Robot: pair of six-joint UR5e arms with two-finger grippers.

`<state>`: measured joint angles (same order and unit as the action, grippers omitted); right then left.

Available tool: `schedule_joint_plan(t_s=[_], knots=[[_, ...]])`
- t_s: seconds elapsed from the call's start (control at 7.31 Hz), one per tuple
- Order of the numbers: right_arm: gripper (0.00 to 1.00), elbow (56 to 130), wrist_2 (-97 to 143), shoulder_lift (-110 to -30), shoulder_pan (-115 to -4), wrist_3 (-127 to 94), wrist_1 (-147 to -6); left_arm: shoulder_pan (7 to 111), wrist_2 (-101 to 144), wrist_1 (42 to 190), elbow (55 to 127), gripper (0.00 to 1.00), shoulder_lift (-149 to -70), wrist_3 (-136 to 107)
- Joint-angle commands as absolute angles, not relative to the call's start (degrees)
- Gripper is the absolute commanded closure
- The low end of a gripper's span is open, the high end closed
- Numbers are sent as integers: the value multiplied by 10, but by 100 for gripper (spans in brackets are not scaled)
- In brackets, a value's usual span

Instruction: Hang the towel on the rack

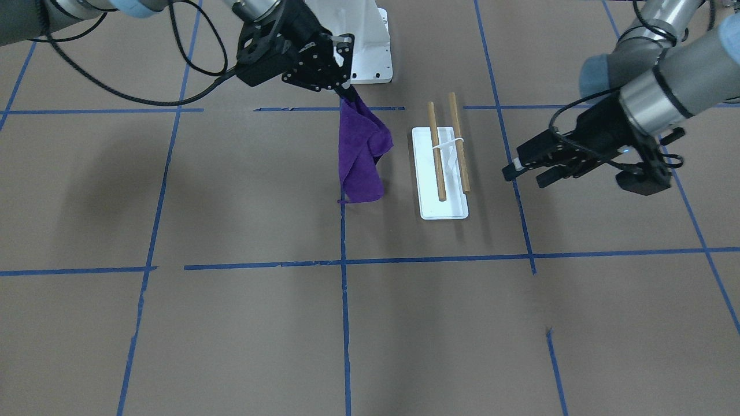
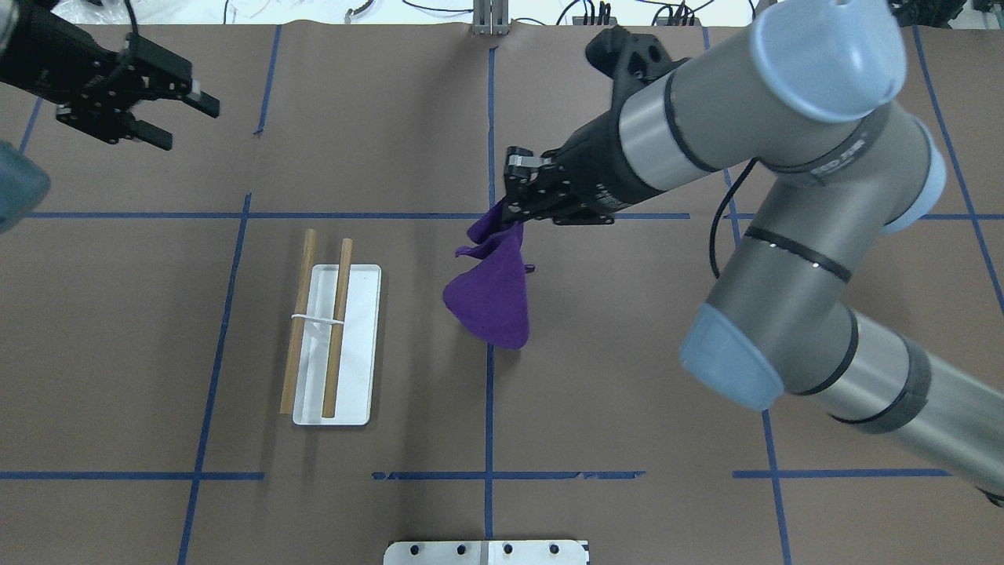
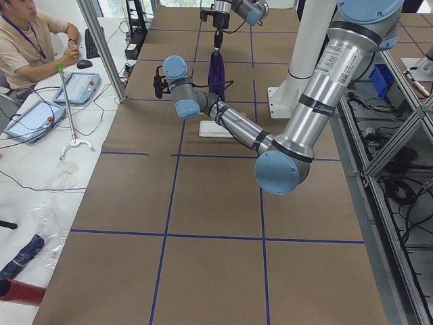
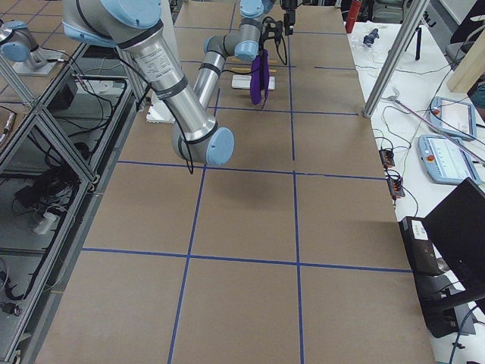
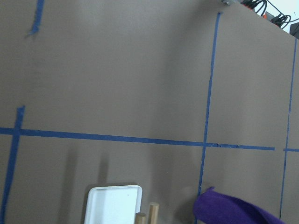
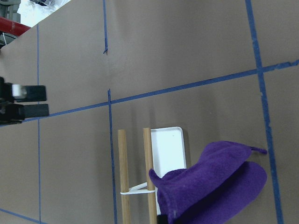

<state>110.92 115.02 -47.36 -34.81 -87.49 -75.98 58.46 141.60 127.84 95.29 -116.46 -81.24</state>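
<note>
I expect the towel to hang crookedly over the dowels when I lay it across, because the purple towel (image 1: pixel 362 177) is hanging from its corner in limp folds (image 1: pixel 375 143).
My right gripper (image 2: pixel 511 213) is shut on a top corner of the purple towel (image 2: pixel 494 298). The towel hangs above the table beside the rack, apart from it. It also shows in the front view (image 1: pixel 361 156), with the right gripper (image 1: pixel 345 92) above it. The rack (image 2: pixel 318 329) is two wooden dowels joined by a white bracket on a flat white base (image 2: pixel 359 353). It shows in the front view (image 1: pixel 448 147) and in the right wrist view (image 6: pixel 135 177) next to the towel (image 6: pixel 215 186). My left gripper (image 2: pixel 187 124) is open and empty, beyond the rack (image 1: pixel 525 176).
The white bolted pedestal (image 1: pixel 370 52) stands at the robot's side of the table, behind the towel. Blue tape lines cross the brown table. An operator (image 3: pixel 27 40) sits at a side desk with tablets, past a metal post (image 3: pixel 101 47).
</note>
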Motion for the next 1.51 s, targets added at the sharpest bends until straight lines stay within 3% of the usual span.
schedule_joint_plan(t_s=[0.0, 0.27, 0.68, 1.23, 1.37], knots=[[100, 1085, 1115, -434, -323, -880, -766, 533, 1389, 1283, 940, 5, -1223, -1011], [100, 1071, 1104, -415, -316, -880, -766, 516, 1389, 1341, 939, 5, -1229, -1111], [100, 1066, 1089, -416, -316, -880, -767, 482, 1390, 1348, 950, 13, -1227, -1166], [100, 1065, 1054, -416, -316, -879, -768, 482, 1390, 1346, 962, 14, -1225, -1191], [100, 1059, 1045, -415, -316, -879, -767, 482, 1390, 1346, 962, 19, -1226, -1199]])
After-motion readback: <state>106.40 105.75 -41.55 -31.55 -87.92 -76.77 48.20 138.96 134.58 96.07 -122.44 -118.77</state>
